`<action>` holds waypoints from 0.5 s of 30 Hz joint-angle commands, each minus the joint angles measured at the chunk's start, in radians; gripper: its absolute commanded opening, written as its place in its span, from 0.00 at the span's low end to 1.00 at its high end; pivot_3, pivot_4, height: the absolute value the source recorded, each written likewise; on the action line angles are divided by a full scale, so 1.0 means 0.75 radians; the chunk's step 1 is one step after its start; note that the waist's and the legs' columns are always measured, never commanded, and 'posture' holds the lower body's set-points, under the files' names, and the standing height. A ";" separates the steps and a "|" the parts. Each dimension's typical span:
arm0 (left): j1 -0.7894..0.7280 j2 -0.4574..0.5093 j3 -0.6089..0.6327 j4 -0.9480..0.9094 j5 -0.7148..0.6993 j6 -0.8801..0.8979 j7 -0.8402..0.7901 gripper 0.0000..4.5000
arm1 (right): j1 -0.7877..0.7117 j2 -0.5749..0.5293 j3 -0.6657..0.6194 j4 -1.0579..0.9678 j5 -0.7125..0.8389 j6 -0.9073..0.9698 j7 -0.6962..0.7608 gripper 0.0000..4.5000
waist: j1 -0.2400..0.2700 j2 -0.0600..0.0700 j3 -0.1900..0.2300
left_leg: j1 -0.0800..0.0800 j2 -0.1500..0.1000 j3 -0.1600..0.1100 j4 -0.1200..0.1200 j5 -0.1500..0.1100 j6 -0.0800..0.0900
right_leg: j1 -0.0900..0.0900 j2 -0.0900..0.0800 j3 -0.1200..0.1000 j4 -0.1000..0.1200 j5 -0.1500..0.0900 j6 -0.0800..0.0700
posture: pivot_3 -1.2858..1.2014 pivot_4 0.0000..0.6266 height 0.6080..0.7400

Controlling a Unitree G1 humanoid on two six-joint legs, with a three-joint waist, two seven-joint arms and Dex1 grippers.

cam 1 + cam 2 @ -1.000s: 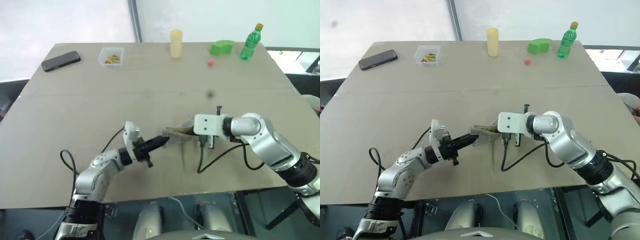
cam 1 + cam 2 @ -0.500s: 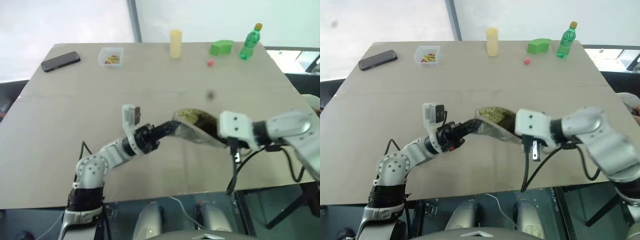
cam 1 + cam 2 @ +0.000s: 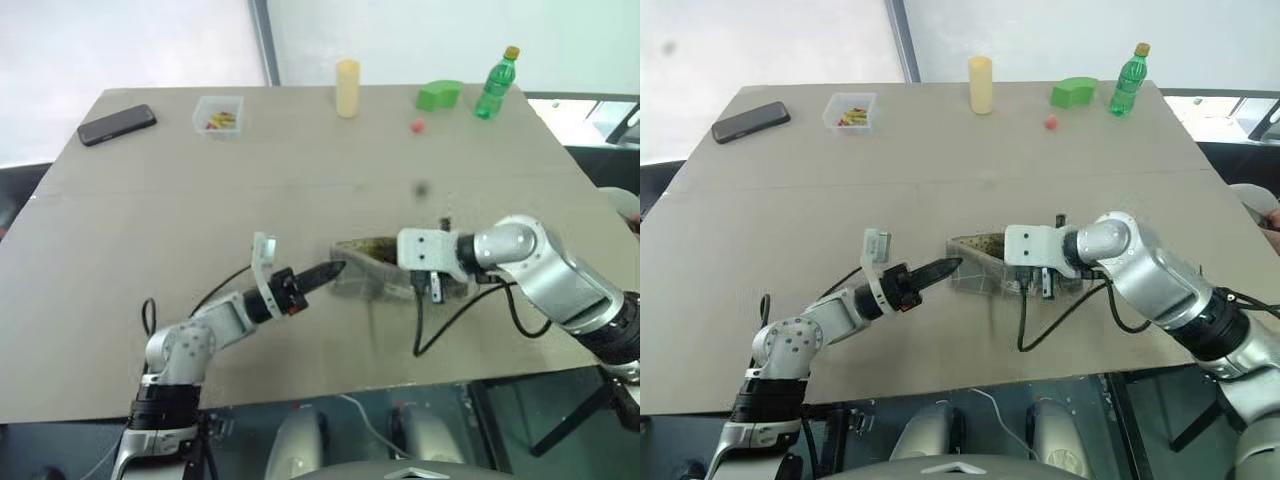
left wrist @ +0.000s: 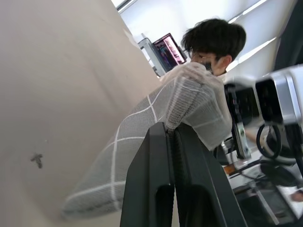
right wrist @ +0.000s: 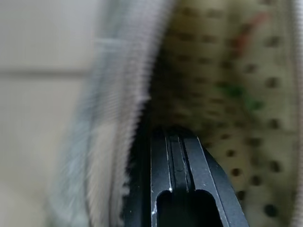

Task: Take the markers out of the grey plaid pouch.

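The pouch's zipper rim (image 5: 141, 97) is beside my closed right gripper, which is above the markers. I should open that gripper deep inside the dotted lining (image 5: 215, 101) and close it on a marker.
The grey plaid pouch (image 3: 368, 276) hangs low over the table's middle, strung between both grippers, its mouth open upward and showing tan-olive lining. My left gripper (image 3: 334, 268) is shut on the pouch's left end; in the left wrist view its fingers (image 4: 156, 161) pinch the plaid fabric (image 4: 142, 127). My right gripper (image 5: 173, 138) is shut inside the pouch's open mouth, beside the dotted lining (image 5: 227, 71). The markers are hidden inside; blurred green and reddish patches show on the lining. I cannot tell whether the pouch touches the table.
Along the far edge of the table (image 3: 150, 230) lie a black phone (image 3: 117, 124), a clear box of small coloured bits (image 3: 220, 113), a yellow cylinder (image 3: 347, 88), a green block (image 3: 440, 95), a green bottle (image 3: 497, 83) and a small red thing (image 3: 418, 126). A person (image 4: 213, 40) sits beyond the table.
Half a second ago the pouch was lifted high and stretched wide between the grippers. Both hands have come back down and closer together, with the pouch still held.
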 commanded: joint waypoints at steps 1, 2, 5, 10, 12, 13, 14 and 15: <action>0.063 0.020 -0.045 -0.076 0.108 -0.107 -0.104 0.00 | 0.005 0.017 -0.037 -0.028 -0.048 -0.090 -0.004 0.01 | 0.000 0.000 0.000 | 0.000 0.000 0.000 0.000 0.000 0.000 | 0.000 0.000 0.000 0.000 0.000 0.000 | 0.52 0.24 1.00; 0.078 0.019 -0.054 -0.087 0.139 -0.149 -0.132 0.00 | 0.012 0.010 -0.048 -0.056 -0.035 -0.097 0.022 0.01 | 0.000 0.000 0.000 | 0.000 0.000 0.000 0.000 0.000 0.000 | 0.000 0.000 0.000 0.000 0.000 0.000 | 0.52 0.24 1.00; 0.117 -0.002 -0.062 -0.106 0.198 -0.269 -0.210 0.00 | 0.043 -0.013 -0.080 -0.142 -0.023 -0.092 0.053 0.06 | 0.003 0.000 0.000 | 0.000 0.000 0.000 0.000 0.000 0.000 | 0.000 0.000 0.000 0.000 0.000 0.000 | 0.52 0.24 1.00; 0.154 -0.010 -0.074 -0.048 0.262 -0.369 -0.297 0.00 | 0.065 0.019 -0.116 -0.184 -0.110 -0.061 -0.041 0.50 | 0.001 0.000 0.000 | 0.000 0.000 0.000 0.000 0.000 0.000 | 0.000 0.000 0.000 0.000 0.000 0.000 | 0.52 0.24 1.00; 0.150 -0.011 -0.074 -0.020 0.283 -0.384 -0.310 0.00 | 0.070 0.014 -0.114 -0.206 -0.119 -0.038 -0.029 0.71 | 0.001 0.000 0.000 | 0.000 0.000 0.000 0.000 0.000 0.000 | 0.000 0.000 0.000 0.000 0.000 0.000 | 0.52 0.24 1.00; 0.148 -0.010 -0.074 -0.011 0.291 -0.390 -0.316 0.00 | 0.072 0.012 -0.112 -0.214 -0.121 -0.029 -0.023 0.83 | 0.001 0.000 0.000 | 0.000 0.000 0.000 0.000 0.000 0.000 | 0.000 0.000 0.000 0.000 0.000 0.000 | 0.52 0.24 1.00; 0.144 -0.007 -0.078 -0.004 0.301 -0.397 -0.328 0.00 | 0.082 -0.005 -0.109 -0.238 -0.111 -0.004 0.003 0.91 | 0.002 0.000 0.000 | 0.000 0.000 0.000 0.000 0.000 0.000 | 0.000 0.000 0.000 0.000 0.000 0.000 | 0.52 0.24 1.00; 0.139 -0.004 -0.080 0.005 0.311 -0.404 -0.340 0.00 | 0.097 -0.031 -0.103 -0.268 -0.098 0.018 0.039 0.91 | 0.002 0.000 0.000 | 0.000 0.000 0.000 0.000 0.000 0.000 | 0.000 0.000 0.000 0.000 0.000 0.000 | 0.52 0.24 1.00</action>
